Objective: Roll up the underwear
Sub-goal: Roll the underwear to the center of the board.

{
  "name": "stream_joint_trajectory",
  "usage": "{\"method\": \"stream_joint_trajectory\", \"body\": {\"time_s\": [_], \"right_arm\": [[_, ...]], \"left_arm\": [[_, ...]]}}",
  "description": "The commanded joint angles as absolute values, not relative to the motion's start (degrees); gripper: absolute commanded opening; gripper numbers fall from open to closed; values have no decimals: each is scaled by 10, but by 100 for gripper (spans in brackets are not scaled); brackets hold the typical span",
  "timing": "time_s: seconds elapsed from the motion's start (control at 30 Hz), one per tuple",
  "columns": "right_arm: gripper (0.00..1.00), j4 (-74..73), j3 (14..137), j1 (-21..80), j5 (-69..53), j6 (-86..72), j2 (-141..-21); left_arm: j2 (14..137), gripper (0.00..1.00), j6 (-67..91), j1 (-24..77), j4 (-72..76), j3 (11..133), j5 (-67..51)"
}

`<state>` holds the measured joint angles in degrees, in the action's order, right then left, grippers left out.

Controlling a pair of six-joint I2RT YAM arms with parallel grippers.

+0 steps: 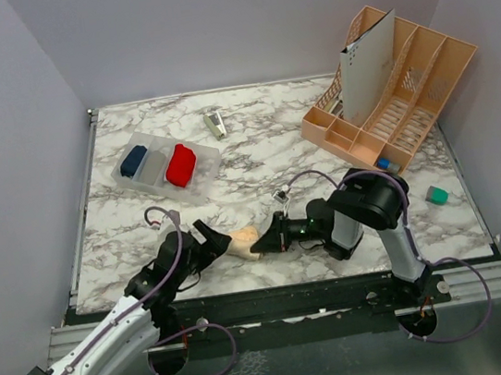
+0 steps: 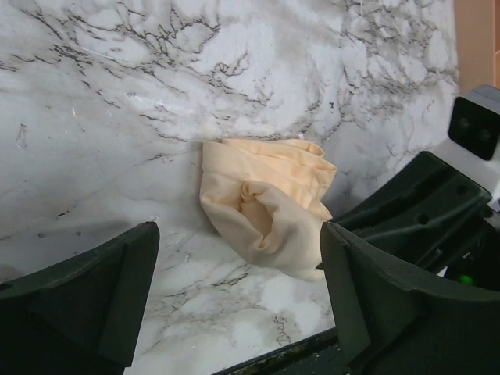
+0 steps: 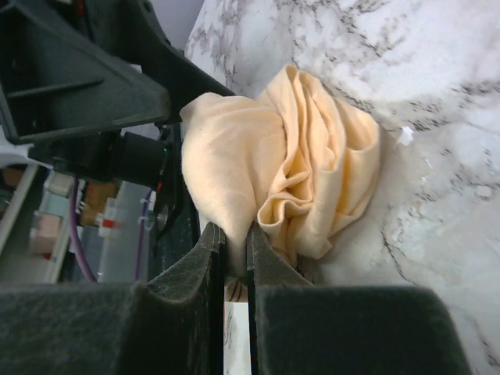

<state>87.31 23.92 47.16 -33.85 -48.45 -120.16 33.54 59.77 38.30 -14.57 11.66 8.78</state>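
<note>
Loose folds (image 3: pixel 319 160) bulge next to the right gripper's pinch on the underwear, so the robot's left gripper should hold the bundle (image 1: pixel 240 244) tight while the right gripper turns and takes a new grip on the underwear's end.
A crumpled peach-beige underwear bundle (image 1: pixel 244 241) lies on the marble table near the front edge, between my two grippers. My right gripper (image 1: pixel 267 238) is shut on a fold of it; in the right wrist view the fingertips pinch the cloth (image 3: pixel 281 172) at the gripper (image 3: pixel 234 234). My left gripper (image 1: pixel 213 239) is open. In the left wrist view its fingers (image 2: pixel 117 297) stand wide apart around the gripper (image 2: pixel 234 301), with the bundle (image 2: pixel 266 203) just beyond them, untouched. A rolled red underwear (image 1: pixel 180 165) rests in a clear tray (image 1: pixel 208 167).
The tray also holds a blue roll (image 1: pixel 133 160) and a grey roll (image 1: pixel 153 165). A peach slotted organizer (image 1: pixel 406 100) with a white card stands at the back right. A small teal object (image 1: pixel 436 194) lies at the right, and a small metal item (image 1: pixel 214 123) at the back.
</note>
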Motion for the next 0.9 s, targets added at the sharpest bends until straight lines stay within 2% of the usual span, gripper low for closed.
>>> {"method": "stream_joint_trajectory", "body": {"time_s": [0.0, 0.17, 0.47, 0.67, 0.87], "right_arm": [[7, 814, 218, 451, -351, -564, -1256], [8, 808, 214, 446, -337, -577, -1272], [9, 802, 211, 441, -332, -582, -1277], [10, 801, 210, 441, -333, -581, -1275], [14, 800, 212, 440, -342, -574, -1267]], "left_arm": [[287, 89, 586, 381, -129, 86, 53], [279, 77, 580, 380, -59, 54, 1], [346, 80, 584, 381, 18, 39, -17], [431, 78, 612, 382, 93, 19, 21], [515, 56, 620, 384, 129, 11, 48]]}}
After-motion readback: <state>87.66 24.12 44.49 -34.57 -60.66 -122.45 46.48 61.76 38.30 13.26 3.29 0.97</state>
